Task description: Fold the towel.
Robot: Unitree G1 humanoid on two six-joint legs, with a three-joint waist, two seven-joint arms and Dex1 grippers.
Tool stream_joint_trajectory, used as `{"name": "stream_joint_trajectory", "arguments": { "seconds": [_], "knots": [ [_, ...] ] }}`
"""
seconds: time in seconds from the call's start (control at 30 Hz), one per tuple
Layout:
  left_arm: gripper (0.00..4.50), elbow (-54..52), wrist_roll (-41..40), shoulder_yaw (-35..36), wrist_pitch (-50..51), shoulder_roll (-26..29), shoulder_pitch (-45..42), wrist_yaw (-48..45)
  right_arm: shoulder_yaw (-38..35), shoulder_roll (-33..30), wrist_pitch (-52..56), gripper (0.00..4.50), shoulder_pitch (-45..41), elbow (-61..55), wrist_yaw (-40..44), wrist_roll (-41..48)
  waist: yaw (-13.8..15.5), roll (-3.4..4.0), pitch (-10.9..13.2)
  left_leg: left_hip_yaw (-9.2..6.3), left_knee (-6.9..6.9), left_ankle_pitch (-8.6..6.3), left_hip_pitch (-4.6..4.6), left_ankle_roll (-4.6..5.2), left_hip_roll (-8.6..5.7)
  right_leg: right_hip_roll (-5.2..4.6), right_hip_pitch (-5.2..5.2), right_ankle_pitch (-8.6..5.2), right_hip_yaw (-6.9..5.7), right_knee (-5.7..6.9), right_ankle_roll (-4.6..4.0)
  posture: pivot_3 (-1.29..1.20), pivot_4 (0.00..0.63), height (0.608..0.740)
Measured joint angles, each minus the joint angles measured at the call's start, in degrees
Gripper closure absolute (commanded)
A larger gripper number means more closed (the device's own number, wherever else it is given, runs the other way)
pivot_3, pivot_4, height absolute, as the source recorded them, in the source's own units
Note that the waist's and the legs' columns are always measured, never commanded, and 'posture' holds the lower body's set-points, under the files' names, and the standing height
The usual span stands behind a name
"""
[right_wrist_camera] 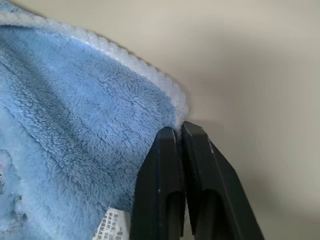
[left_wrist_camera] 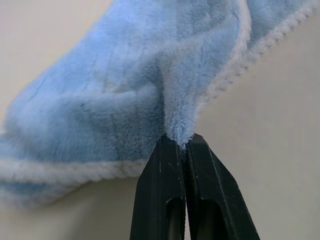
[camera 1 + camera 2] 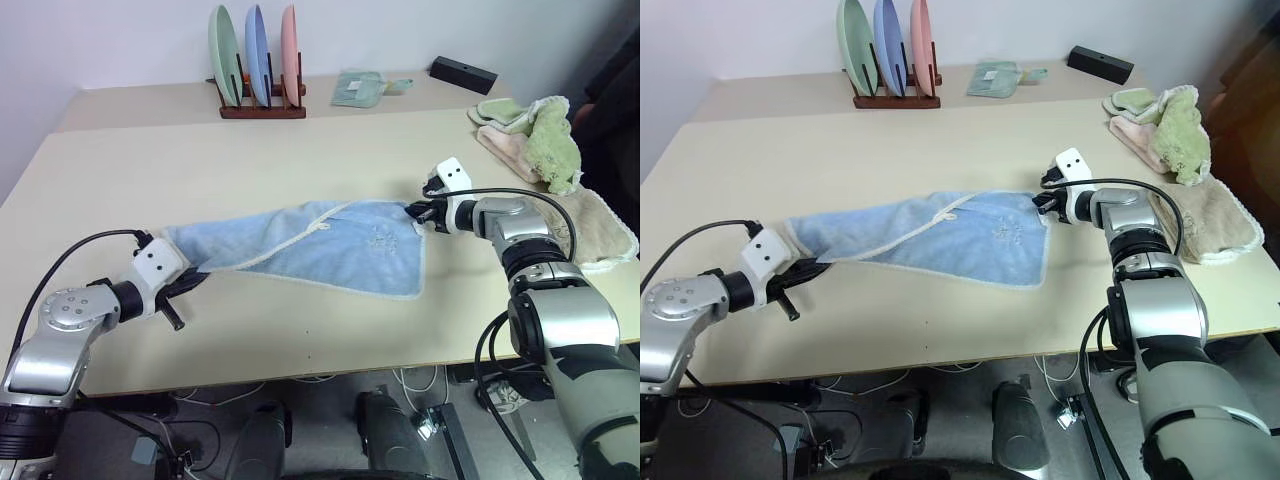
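Next, I bring the towel's far corner [image 3: 402,206] back to the towel's near side with my right gripper and grip it again, because the top layer's white edging [image 3: 277,248] slants across the towel.
The light blue towel [image 3: 320,245] with white piped edging lies stretched across the middle of the beige table [image 3: 200,160], partly doubled over on itself. At its left end my left gripper [image 3: 192,278] is shut on a pinched fold of the towel [image 2: 150,100], seen close up in the left wrist view. My right gripper [image 3: 412,212] is shut on the towel's far right corner [image 1: 172,107], where the white edging meets the black fingers [image 1: 160,175]. A white tag [image 1: 114,225] shows beside those fingers.
A wooden rack with green, blue and pink plates [image 3: 258,60] stands at the back. A small pale green plastic item [image 3: 362,88] and a black box [image 3: 463,73] lie behind. Green, pink and beige towels [image 3: 545,140] are piled at the right edge.
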Motion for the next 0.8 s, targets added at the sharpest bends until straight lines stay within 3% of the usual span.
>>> {"name": "stream_joint_trajectory", "arguments": {
  "seconds": [0.13, 0.3, 0.43, 0.57, 0.8],
  "knots": [
    [4.5, 6.82, -0.9, 1.63, -0.8, -1.77, -16.81, 4.14, 0.01, -3.37, -5.81, 4.45, -1.28, -6.03, -2.66, -1.57, 0.8, 0.0, 0.0, 0.0, 0.11, 0.0, 0.04, -0.01, -0.02, 0.0, 0.06, 0.0, -0.01, 0.04, 0.01, 0.0, 0.15, 0.74],
    [4.5, 31.56, 6.01, -0.23, -11.55, -6.58, -41.77, 14.57, 0.16, -6.0, -12.65, 4.45, -9.46, -7.0, -8.06, -4.14, 0.59, -0.01, 0.01, 0.01, 0.08, 0.02, -0.01, -0.03, -0.03, 0.0, -0.01, 0.01, 0.0, -0.01, 0.03, 0.0, 0.15, 0.74],
    [4.5, 45.39, 7.23, 0.43, -21.73, -7.92, -53.48, 18.54, -0.47, -7.95, -16.91, 4.45, -13.27, -10.72, -8.57, -3.94, -0.07, -0.03, 0.0, 0.03, -0.21, 0.08, -0.07, -0.14, -0.03, -0.03, -0.13, -0.02, 0.0, -0.19, 0.1, 0.0, 0.15, 0.74],
    [4.5, 45.15, 4.33, 2.01, -23.65, -6.03, -49.59, 11.68, -2.77, -9.96, -14.57, 4.45, -4.58, -29.09, -2.33, 1.43, -0.9, 0.0, -0.05, 0.07, -0.56, 0.17, -0.06, -0.29, -0.01, -0.05, -0.26, -0.07, 0.0, -0.08, 0.18, 0.0, 0.15, 0.74],
    [4.5, 29.61, -2.9, 2.66, -12.18, -0.96, -20.52, -2.99, -4.96, -13.3, 6.27, 4.45, 28.93, -64.55, 6.22, 14.61, -0.68, 0.02, 0.0, 0.03, 0.19, 0.02, -1.01, -0.02, -0.01, -0.05, -1.28, -0.08, 0.02, 0.71, 0.14, 0.0, 0.15, 0.74]
  ]
}}
